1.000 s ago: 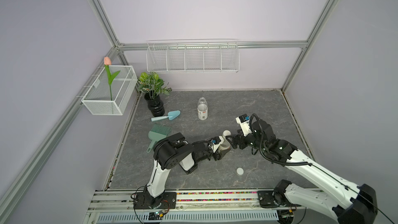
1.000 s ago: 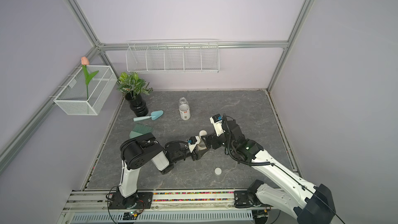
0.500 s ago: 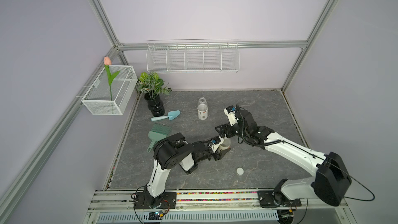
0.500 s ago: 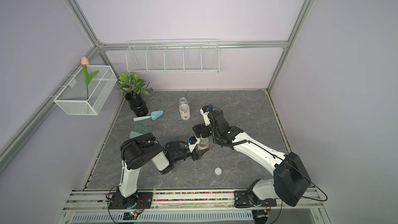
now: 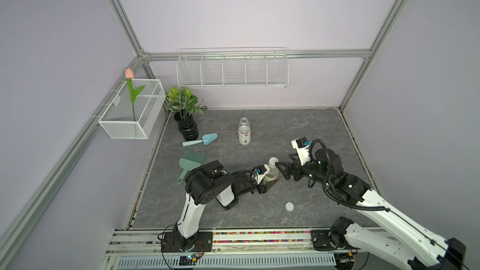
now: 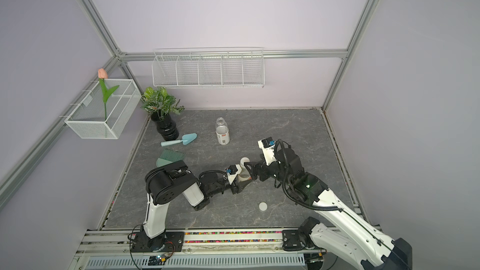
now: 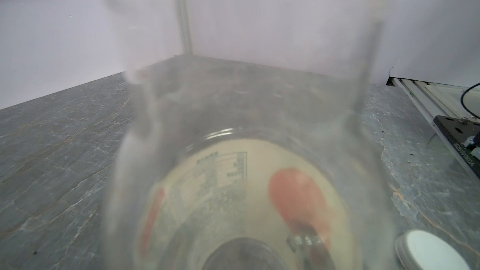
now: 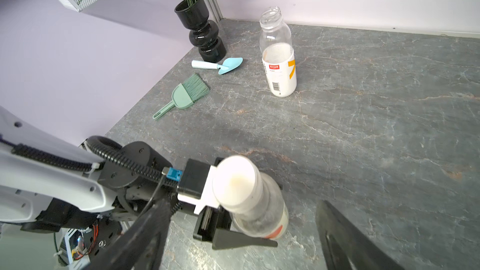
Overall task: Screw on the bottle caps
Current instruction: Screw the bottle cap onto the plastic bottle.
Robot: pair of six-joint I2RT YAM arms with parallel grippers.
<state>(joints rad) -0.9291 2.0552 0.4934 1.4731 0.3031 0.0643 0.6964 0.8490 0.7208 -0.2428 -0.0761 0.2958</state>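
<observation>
Next, my left gripper tilts the bottle (image 5: 272, 174) toward my right gripper's open fingers before I twist the white cap (image 5: 273, 161), because the cap points up, crooked to those fingers.
A clear bottle with an orange-marked label (image 5: 271, 174) (image 6: 243, 175) stands mid-table with a white cap (image 5: 272, 162) (image 8: 236, 180) on its neck. My left gripper (image 5: 268, 181) is shut on this bottle's lower body, and the bottle fills the left wrist view (image 7: 246, 177). To the bottle's right, my right gripper (image 5: 284, 163) (image 8: 241, 203) is open, its fingers apart beside the cap and not touching it. A second bottle (image 5: 244, 133) (image 8: 279, 55) stands uncapped farther back. A loose white cap (image 5: 289, 206) (image 6: 262, 206) (image 7: 431, 253) lies flat near the front.
A black vase with a plant (image 5: 185, 125), a blue trowel (image 5: 201, 140) and a green hand brush (image 5: 191, 162) sit at the left side. Wire baskets hang on the back wall (image 5: 232, 67) and left wall (image 5: 132, 109). The arms' rail (image 5: 259, 233) runs along the front edge.
Half a second ago my right gripper reached in over the capped bottle; it has drawn back to the right, still open. The left gripper and its bottle have not moved.
</observation>
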